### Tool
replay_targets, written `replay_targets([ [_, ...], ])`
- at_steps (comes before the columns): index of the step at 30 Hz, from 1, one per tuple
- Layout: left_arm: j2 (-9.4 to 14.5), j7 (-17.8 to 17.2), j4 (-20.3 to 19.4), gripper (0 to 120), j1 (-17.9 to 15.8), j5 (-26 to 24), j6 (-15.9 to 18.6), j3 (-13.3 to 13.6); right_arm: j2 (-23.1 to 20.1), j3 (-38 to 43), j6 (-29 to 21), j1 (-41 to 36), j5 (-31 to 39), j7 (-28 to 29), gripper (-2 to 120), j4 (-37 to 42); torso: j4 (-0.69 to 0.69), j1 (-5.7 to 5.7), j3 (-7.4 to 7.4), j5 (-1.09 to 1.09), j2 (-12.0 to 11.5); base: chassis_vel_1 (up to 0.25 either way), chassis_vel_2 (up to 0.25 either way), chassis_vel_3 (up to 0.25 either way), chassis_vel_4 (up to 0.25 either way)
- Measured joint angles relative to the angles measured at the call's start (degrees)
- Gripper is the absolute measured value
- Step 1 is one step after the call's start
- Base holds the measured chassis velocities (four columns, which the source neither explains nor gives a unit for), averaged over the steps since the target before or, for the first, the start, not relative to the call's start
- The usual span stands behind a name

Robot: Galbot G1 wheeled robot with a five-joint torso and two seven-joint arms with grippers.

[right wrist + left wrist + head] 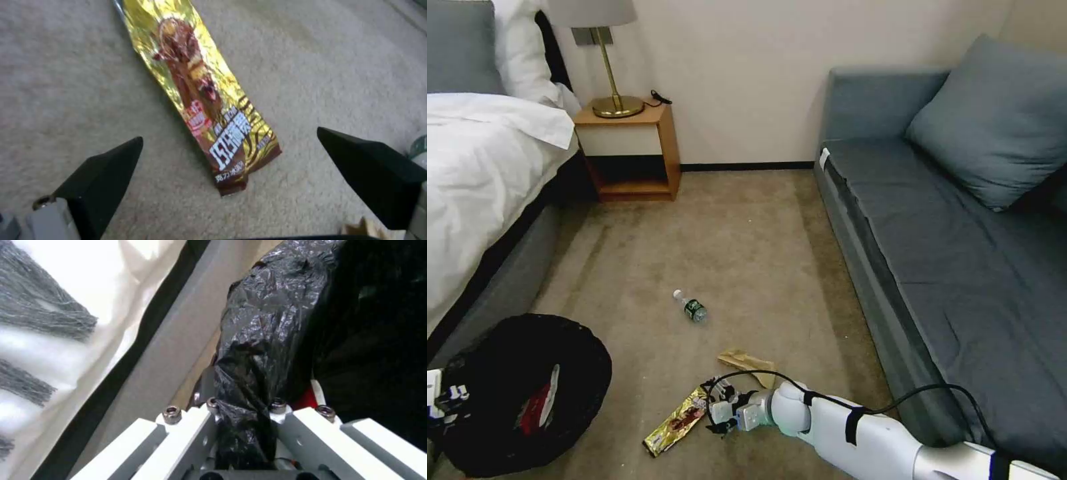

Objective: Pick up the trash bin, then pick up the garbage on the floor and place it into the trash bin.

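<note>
The crumpled tan paper bag [754, 365] lies long and has angular folds [738, 357], so I expect it to stay stiff and stick out when the robot carries it to the trash bin.
The trash bin [570, 347], lined with a crinkly black bag, is at the lower left, and a red-white snack packet [537, 403] lies inside it. My left gripper [447, 399] is shut on the bin's bag-covered rim [262, 340]. On the carpet lie a gold-brown wrapper [677, 421], a crumpled tan paper bag [747, 363] and a small clear bottle [692, 307] with a green label. My right gripper [720, 410] hangs low and open at the wrapper's near end. In the right wrist view the wrapper [200, 93] reaches up between the black fingers [102, 176].
A bed [480, 173] with white sheets runs along the left. A wooden nightstand [630, 150] with a brass lamp stands at the back wall. A grey sofa [954, 233] lines the right side. Open carpet [727, 233] lies between them.
</note>
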Motion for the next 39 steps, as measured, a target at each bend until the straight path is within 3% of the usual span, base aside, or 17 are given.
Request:
replay_targets([
  [9, -0.17, 0.0, 0.0, 3, -0.24, 0.0, 0.02, 0.26, 2.2, 0.73, 0.61, -0.26, -0.92, 1.44, 96, -2.74, 0.0, 0.0, 0.0, 0.0, 0.0, 0.0, 0.0, 0.0, 0.0],
  [15, -0.15, 0.0, 0.0, 3, -0.16, -0.23, 0.02, 0.02, 3.47, 0.74, 1.46, -0.07, -4.12, 1.32, 77, -4.39, 0.01, 0.0, 0.0, 0.0, 0.0, 0.0, 0.0, 0.0, 0.0],
  [17, -0.2, 0.02, -0.26, 3, 0.02, -0.54, 0.02, -0.22, 4.2, 1.17, 2.55, -0.1, -5.63, 1.32, 57, -5.93, 0.0, 0.0, 0.0, 0.0, 0.0, 0.0, 0.0, 0.0, 0.0],
  [24, -0.18, 0.02, -0.43, 3, -0.05, -0.61, 0.02, -0.27, 4.54, 1.46, 3.06, -0.17, -5.67, 1.34, 37, -6.21, 0.0, 0.0, 0.0, 0.0, 0.0, 0.0, 0.0, 0.0, 0.0],
  [26, -0.17, 0.04, -0.47, 3, -0.07, -0.64, 0.02, -0.28, 4.89, 1.46, 3.53, -0.16, -6.06, 1.37, 25, -6.84, 0.0, 0.0, 0.0, 0.0, 0.0, 0.0, 0.0, 0.0, 0.0],
  [33, -0.35, 0.04, -0.47, 3, 0.14, -0.66, 0.02, -0.52, 5.27, 2.06, 4.37, -0.38, -6.86, 1.37, 2, -7.36, 0.0, 0.0, 0.0, 0.0, 0.0, 0.0, 0.0, 0.0, 0.0],
  [39, -0.55, 0.04, -0.52, 3, 0.16, -0.7, 0.02, -0.59, 4.28, 4.13, 4.43, -1.6, -6.58, 1.43, 0, -6.12, 0.0, -0.01, 0.0, 0.0, 0.0, 0.0, 0.0, 0.0, 0.0],
])
